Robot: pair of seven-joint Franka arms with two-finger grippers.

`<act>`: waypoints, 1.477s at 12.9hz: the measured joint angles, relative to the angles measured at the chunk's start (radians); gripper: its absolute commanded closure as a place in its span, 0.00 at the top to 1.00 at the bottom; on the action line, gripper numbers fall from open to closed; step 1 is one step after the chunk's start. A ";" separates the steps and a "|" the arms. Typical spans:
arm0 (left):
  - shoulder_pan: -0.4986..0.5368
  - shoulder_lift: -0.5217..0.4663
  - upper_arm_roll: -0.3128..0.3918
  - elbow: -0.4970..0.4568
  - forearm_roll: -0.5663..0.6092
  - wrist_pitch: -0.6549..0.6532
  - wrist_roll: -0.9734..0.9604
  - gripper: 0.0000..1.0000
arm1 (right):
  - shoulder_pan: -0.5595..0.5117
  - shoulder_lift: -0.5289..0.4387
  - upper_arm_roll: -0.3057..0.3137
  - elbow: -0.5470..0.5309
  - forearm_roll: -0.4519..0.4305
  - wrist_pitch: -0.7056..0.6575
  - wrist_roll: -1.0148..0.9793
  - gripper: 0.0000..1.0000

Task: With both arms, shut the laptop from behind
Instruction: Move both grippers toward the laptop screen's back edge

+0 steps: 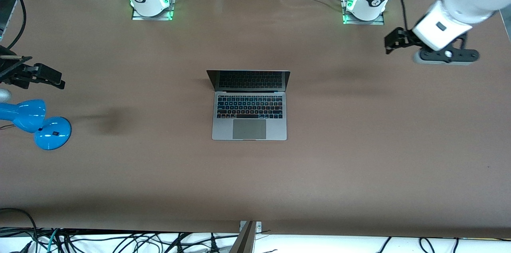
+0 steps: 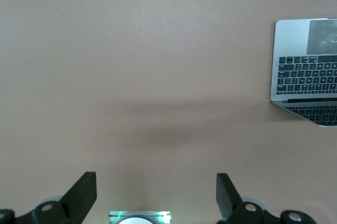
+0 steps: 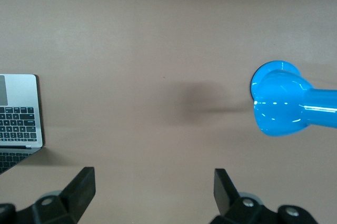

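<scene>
My gripper will make the screen (image 1: pixel 251 80) swing down flat when it pushes the screen from behind, while the laptop's base stays in place, because a hinge (image 1: pixel 250 92) runs behind the keyboard.
The silver-grey laptop (image 1: pixel 249 105) lies open at the middle of the brown table (image 1: pixel 359 145), its dark screen (image 1: pixel 248 80) standing up toward the robots' bases. It shows at the edge of the left wrist view (image 2: pixel 305 61) and of the right wrist view (image 3: pixel 18 111). My left gripper (image 1: pixel 390 43) hangs open and empty over bare table toward the left arm's end, well apart from the laptop; its fingers (image 2: pixel 84 192) stand wide. My right gripper (image 1: pixel 54 78) hangs open and empty over the right arm's end of the table, its fingers (image 3: pixel 81 187) wide apart.
A blue desk lamp (image 1: pixel 36 121) stands at the right arm's end of the table, off to the side of the right gripper, and also shows in the right wrist view (image 3: pixel 284 103). The arms' bases (image 1: pixel 151 1) (image 1: pixel 365 5) glow green. Cables hang along the table's front edge.
</scene>
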 measured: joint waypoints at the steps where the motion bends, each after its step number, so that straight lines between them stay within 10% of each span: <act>1: -0.001 -0.006 -0.029 -0.012 -0.001 0.011 -0.034 1.00 | 0.001 0.000 0.006 0.000 0.001 -0.001 -0.001 1.00; 14: -0.009 0.007 -0.307 -0.155 -0.079 0.204 -0.384 0.93 | 0.090 0.053 0.305 -0.011 0.069 -0.014 0.395 0.97; 19: -0.010 0.057 -0.359 -0.155 -0.119 0.218 -0.477 0.47 | 0.239 0.119 0.308 -0.013 0.070 -0.010 0.531 0.83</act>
